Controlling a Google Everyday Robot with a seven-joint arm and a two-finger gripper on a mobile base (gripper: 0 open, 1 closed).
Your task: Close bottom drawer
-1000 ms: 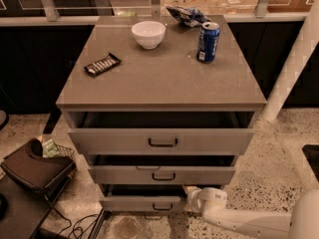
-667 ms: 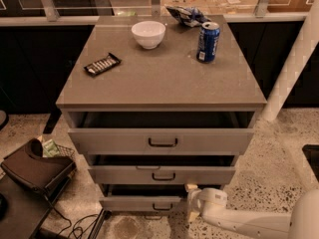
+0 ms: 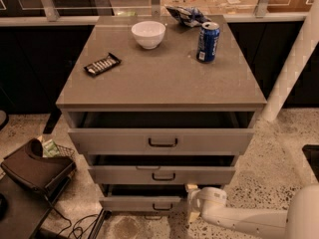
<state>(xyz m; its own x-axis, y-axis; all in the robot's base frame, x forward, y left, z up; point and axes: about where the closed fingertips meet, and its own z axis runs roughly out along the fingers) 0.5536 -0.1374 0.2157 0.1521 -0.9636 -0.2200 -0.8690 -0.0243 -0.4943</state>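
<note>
I expect the bottom drawer [image 3: 139, 203] to slide straight in and stay level when I push it near its end, since an even dark gap [image 3: 139, 190] shows above it.
The grey-taupe cabinet [image 3: 159, 78] has three drawers, all pulled out a little. The bottom drawer [image 3: 142, 203] is the lowest and narrowest front, with a small dark pull handle [image 3: 162, 207]. My gripper [image 3: 191, 203] is at the end of the white arm coming in from the lower right. It sits low, right at the bottom drawer's right end, level with its front. One pale finger [image 3: 191, 188] shows above and another below.
On the cabinet top stand a white bowl [image 3: 148, 34], a blue can [image 3: 208, 42], a dark snack bar [image 3: 102, 64] and a crumpled bag [image 3: 187, 15]. A dark bag [image 3: 35, 168] and cables [image 3: 75, 225] lie on the floor at left. A white post [image 3: 294, 59] stands at right.
The gripper has not moved, still at the bottom drawer's right end. The drawers look unchanged.
</note>
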